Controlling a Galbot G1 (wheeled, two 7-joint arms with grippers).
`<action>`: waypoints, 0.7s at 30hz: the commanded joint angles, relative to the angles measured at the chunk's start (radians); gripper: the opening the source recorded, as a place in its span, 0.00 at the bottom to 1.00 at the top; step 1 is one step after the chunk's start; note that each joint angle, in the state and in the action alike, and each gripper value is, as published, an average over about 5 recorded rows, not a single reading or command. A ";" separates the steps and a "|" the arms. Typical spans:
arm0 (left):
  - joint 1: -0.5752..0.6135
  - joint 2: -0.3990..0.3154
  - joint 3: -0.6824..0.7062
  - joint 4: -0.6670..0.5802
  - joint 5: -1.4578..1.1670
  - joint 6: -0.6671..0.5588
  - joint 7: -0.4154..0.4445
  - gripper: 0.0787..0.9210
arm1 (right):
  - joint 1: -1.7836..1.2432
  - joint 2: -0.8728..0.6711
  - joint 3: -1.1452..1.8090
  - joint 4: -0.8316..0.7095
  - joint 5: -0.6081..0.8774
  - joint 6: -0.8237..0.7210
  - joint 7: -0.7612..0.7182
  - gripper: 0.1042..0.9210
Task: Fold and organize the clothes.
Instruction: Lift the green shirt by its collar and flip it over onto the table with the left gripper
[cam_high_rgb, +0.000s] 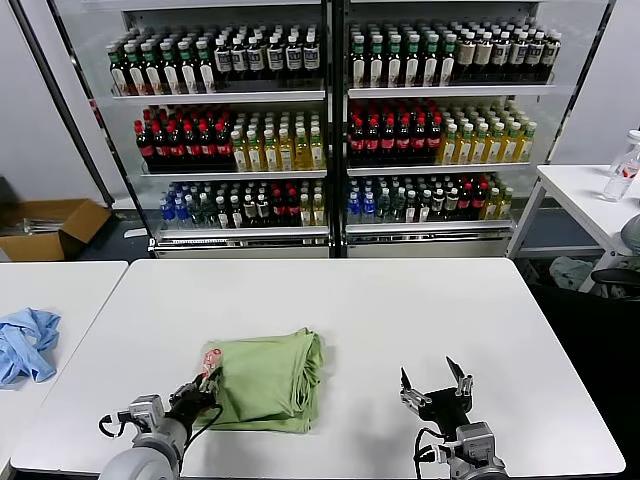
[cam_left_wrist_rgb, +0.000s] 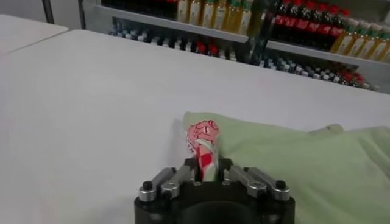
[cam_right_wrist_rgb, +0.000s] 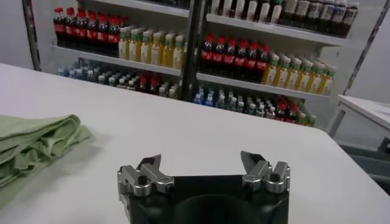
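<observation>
Next, I swing the shirt's printed corner (cam_high_rgb: 211, 361) across with my left gripper and turn the shirt over, because the polo shirt's plain side (cam_high_rgb: 262, 378) faces up and its print is underneath.
The light green polo shirt (cam_high_rgb: 268, 377) lies folded in a thick bundle on the white table (cam_high_rgb: 400, 310), near its front edge and left of centre. My left gripper (cam_high_rgb: 202, 388) is at the bundle's left edge, shut on a raised corner of the shirt that carries the red-and-white print (cam_left_wrist_rgb: 204, 143). In the left wrist view the printed fabric stands up pinched between the jaws, with the green shirt (cam_left_wrist_rgb: 304, 164) spreading beyond it. My right gripper (cam_high_rgb: 435, 385) hovers over bare table to the right of the shirt, open and holding nothing; its wrist view shows the shirt's edge (cam_right_wrist_rgb: 33, 143) off to one side.
A light blue cloth garment (cam_high_rgb: 25, 342) lies on a separate table at the left. Behind the table stand drink coolers (cam_high_rgb: 330, 130) full of bottles. A cardboard box (cam_high_rgb: 45, 228) sits on the floor at left. Another table with a bottle (cam_high_rgb: 622, 168) is at far right.
</observation>
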 joint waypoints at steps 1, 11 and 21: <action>0.021 0.151 -0.274 -0.140 0.032 0.030 0.024 0.18 | 0.002 -0.006 0.005 0.008 0.003 -0.002 -0.001 0.88; 0.134 0.374 -0.700 -0.114 -0.003 0.035 0.246 0.03 | 0.022 -0.004 0.013 0.000 0.015 0.011 -0.007 0.88; 0.082 -0.021 0.308 -0.350 0.196 0.032 0.159 0.03 | 0.002 0.000 0.014 0.004 0.007 0.012 -0.006 0.88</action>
